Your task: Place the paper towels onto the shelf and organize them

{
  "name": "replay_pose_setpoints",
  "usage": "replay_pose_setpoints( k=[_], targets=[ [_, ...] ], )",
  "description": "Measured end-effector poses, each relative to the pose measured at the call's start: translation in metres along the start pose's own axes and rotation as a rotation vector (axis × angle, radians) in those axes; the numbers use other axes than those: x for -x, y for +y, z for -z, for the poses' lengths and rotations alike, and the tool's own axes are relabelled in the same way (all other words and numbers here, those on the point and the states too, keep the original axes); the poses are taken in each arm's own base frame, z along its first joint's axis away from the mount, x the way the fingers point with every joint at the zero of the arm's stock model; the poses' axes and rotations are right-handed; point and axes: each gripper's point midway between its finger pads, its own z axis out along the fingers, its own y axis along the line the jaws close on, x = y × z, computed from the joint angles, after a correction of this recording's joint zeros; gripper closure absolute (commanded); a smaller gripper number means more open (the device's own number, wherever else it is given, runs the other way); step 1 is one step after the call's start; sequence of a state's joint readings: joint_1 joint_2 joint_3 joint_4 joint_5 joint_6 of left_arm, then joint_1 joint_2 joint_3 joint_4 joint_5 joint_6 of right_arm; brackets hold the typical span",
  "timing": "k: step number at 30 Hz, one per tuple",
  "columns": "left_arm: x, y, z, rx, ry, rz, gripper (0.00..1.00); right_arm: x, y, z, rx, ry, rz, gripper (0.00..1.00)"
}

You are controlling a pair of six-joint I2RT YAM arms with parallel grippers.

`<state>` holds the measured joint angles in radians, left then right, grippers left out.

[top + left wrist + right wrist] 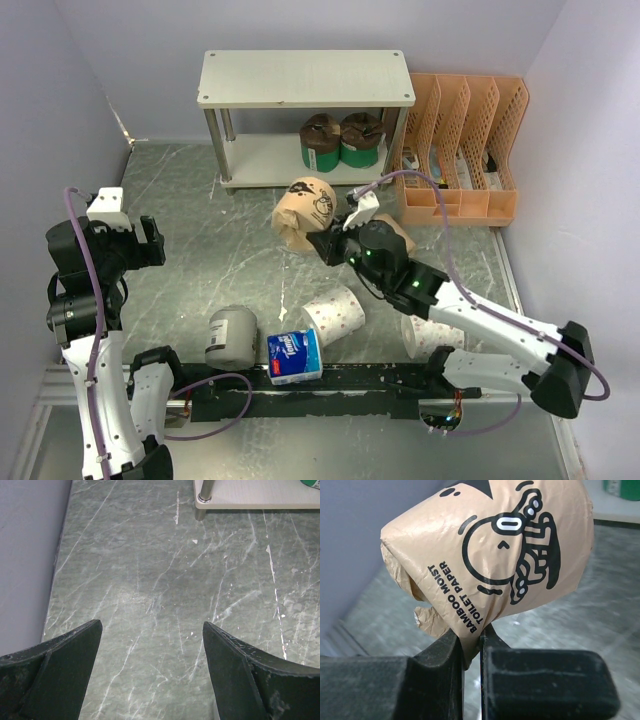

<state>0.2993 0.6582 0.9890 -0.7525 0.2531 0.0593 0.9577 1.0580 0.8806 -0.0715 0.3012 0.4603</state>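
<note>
I should tip the tan roll point(300, 213) upright with my right gripper and slide it under the top board point(262, 155), because it slants in front of the lower level.
The off-white shelf point(305, 80) stands at the back, and its lower corner shows in the left wrist view point(250, 495). Two brown-and-green rolls point(340, 142) sit on its lower tier. My right gripper point(328, 242) is shut on the wrapper edge of a tan kraft roll point(310, 203) and holds it in front of the shelf. In the right wrist view the gripper point(471, 632) pinches that roll point(495, 555). My left gripper point(150, 242) is open and empty over bare table at the left point(152, 630). A grey roll point(231, 337), a blue-and-white pack point(295, 357) and two white dotted rolls point(335, 315) point(425, 335) lie near the front.
An orange perforated file organizer point(465, 150) stands right of the shelf. A second tan roll point(403, 240) is partly hidden behind my right arm. Grey walls close in the left, right and back. A black rail point(330, 390) runs along the near edge.
</note>
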Motion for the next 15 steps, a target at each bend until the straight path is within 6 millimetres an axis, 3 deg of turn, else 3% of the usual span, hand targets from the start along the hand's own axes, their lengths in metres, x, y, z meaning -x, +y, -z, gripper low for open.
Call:
replay_pose_setpoints(
  k=[4,7,10,13,15],
  targets=[
    [0.000,0.000,0.000,0.000,0.000,0.000,0.06,-0.005,0.008,-0.032,0.096,-0.039,-0.190,1.00],
    [0.000,0.000,0.000,0.001,0.000,0.000,0.06,-0.019,-0.003,-0.063,0.146,-0.048,-0.384,1.00],
    [0.000,0.000,0.000,0.001,-0.001,0.000,0.07,-0.019,-0.012,-0.103,0.212,-0.085,-0.588,1.00],
    [0.000,0.000,0.000,0.001,0.001,0.000,0.07,0.006,-0.013,-0.147,0.294,-0.137,-0.756,1.00],
    [-0.001,0.000,-0.002,0.000,0.007,0.002,0.06,0.041,-0.005,-0.176,0.383,-0.199,-0.835,1.00]
  ],
)
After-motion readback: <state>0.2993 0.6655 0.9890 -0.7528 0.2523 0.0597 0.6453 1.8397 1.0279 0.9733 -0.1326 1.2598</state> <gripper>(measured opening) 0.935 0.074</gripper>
